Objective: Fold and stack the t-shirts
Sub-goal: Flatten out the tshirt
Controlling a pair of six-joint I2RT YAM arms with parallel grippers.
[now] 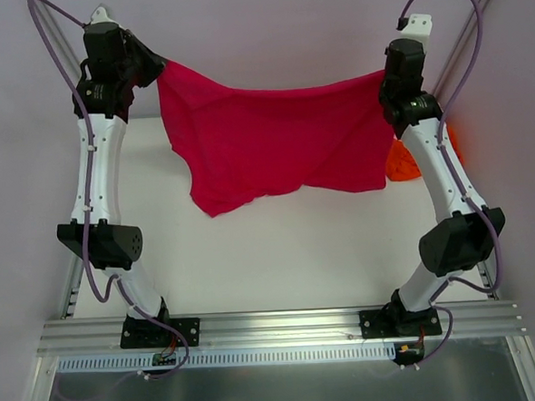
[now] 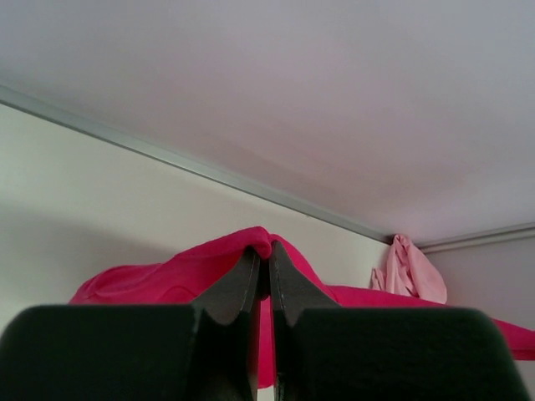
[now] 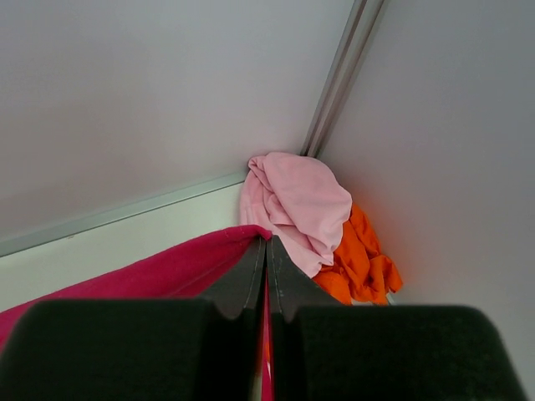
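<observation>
The robot's left gripper and right gripper should swing down toward the aluminium rail [image 1: 280, 324] and lay the t-shirt out flat, because the crimson-magenta t-shirt's lower edge [image 1: 272, 192] hangs unevenly.
The crimson-magenta t-shirt [image 1: 273, 141] hangs spread between both arms above the white table [image 1: 280, 254], its lower edge draping down. My left gripper [image 1: 155, 66] is shut on its upper left corner; in the left wrist view the cloth [image 2: 167, 276] bulges over the pinched fingertips of the gripper [image 2: 267, 255]. At the upper right corner my right gripper [image 1: 389, 70] is shut on the shirt's edge [image 3: 150, 271], cloth showing between its closed jaws [image 3: 266, 246]. The pale pink t-shirt [image 3: 297, 200] and the bright orange t-shirt [image 3: 359, 263] lie crumpled in the far right corner.
Grey walls close in the table at the back and on both sides. The orange t-shirt [image 1: 401, 162] peeks out behind the right arm. An aluminium rail [image 1: 275, 325] carrying both arm bases runs along the near edge.
</observation>
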